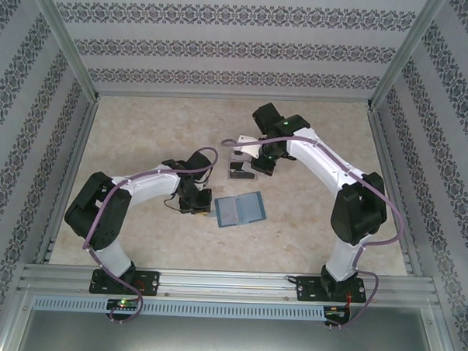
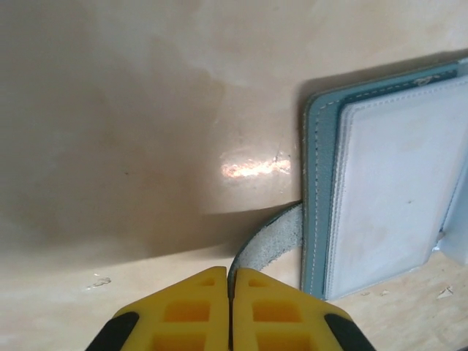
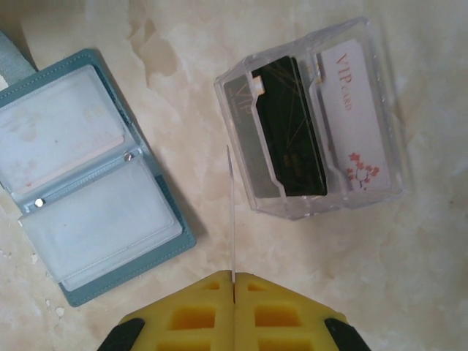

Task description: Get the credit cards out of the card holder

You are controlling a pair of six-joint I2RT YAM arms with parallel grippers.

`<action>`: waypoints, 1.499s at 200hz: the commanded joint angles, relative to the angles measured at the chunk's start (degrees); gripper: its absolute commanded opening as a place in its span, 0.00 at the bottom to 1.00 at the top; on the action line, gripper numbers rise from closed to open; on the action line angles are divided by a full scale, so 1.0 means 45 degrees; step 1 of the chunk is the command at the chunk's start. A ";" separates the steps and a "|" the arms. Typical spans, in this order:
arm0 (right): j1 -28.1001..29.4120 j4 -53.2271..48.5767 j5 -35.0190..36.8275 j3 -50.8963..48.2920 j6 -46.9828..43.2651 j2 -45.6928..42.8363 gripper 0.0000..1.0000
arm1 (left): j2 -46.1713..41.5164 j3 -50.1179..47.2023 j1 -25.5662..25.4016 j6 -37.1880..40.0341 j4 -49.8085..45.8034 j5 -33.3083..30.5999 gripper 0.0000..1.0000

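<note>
The tab is held by its tip in my left gripper and the card holder slants, so next I straighten the holder, then grip the tab nearer its base.
The teal card holder lies open on the table, its clear pockets facing up. My left gripper is shut on the holder's small tab at the left edge of the card holder. In the top view the left gripper sits just left of the holder. My right gripper is shut on a thin pale credit card, seen edge-on, above the bare table between the card holder and a clear box. The right gripper hangs behind the holder.
A clear plastic box holds a dark card and a white VIP card; the same box stands just behind the holder. Patterned walls and a metal frame enclose the marble-look table.
</note>
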 commanded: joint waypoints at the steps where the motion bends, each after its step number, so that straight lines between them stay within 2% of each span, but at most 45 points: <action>1: -0.0095 -0.0195 -0.0106 0.0811 -0.0444 0.0555 0.00 | -0.0250 0.0201 0.0303 0.0611 -0.0747 -0.0501 0.05; 58: -0.0090 -0.0896 0.0010 0.2973 -0.1467 0.2043 0.00 | 0.0139 0.0930 0.0653 0.1800 -0.1969 -0.0927 0.09; 132: -0.0095 -0.2123 0.0532 0.5485 -0.2593 0.4059 0.00 | 0.0453 0.1495 0.0822 0.2242 -0.2256 -0.1062 0.12; 164: -0.0095 -0.2489 0.0467 0.6471 -0.2618 0.4776 0.00 | 0.0257 0.1473 0.0938 0.2183 -0.2280 -0.1061 0.22; 262: -0.0135 -0.3124 0.0886 0.7921 -0.2848 0.6205 0.00 | -0.0511 0.1262 0.1244 0.1988 -0.2458 -0.1349 0.29; 300: -0.0154 -0.3719 0.0302 0.8244 -0.2930 0.6567 0.00 | -0.0545 0.1190 0.1282 0.1969 -0.2449 -0.1347 0.30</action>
